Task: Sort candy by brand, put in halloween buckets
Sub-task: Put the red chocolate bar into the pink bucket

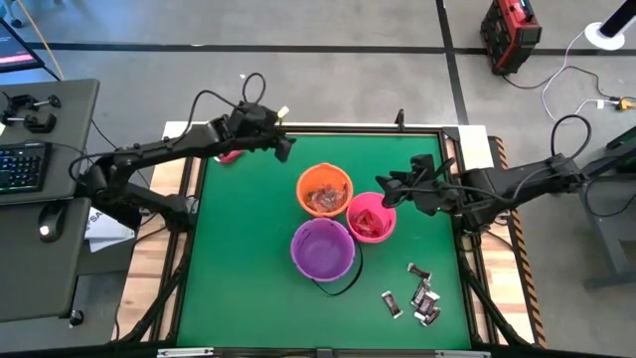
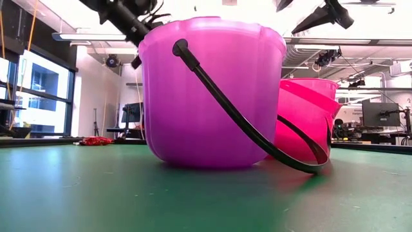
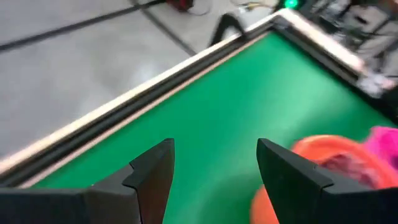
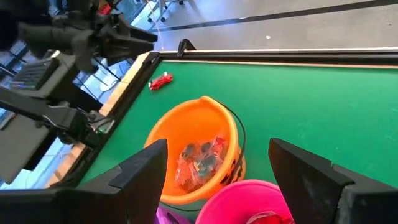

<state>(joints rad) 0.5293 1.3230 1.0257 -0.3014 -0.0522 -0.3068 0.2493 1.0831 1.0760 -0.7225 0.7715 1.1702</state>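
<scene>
My left gripper is heading for the red candy with its fingers open, and the candy [image 1: 230,156] lies clear of the orange bucket. The gripper should keep going that way until its fingers close on the candy.
Three halloween buckets stand together mid-table: an orange one [image 1: 324,191] with clear-wrapped candy inside, a pink one [image 1: 371,217] with red candy inside, and a purple one [image 1: 322,249] whose black handle [image 2: 257,138] lies down on the table. Several dark-wrapped candies [image 1: 419,295] lie on the table near its front right. One red candy [image 4: 160,81] lies at the far left edge. My left gripper [image 1: 286,149] hangs open above the far left part of the table, with nothing between its fingers [image 3: 216,152]. My right gripper [image 4: 217,152] hangs open above the orange and pink buckets, also holding nothing.
A raised dark rim [image 1: 328,130] runs around the green table. Bare green surface lies left of the buckets and along the front [image 1: 238,288]. A desk with a keyboard [image 1: 22,164] stands beyond the table's left side.
</scene>
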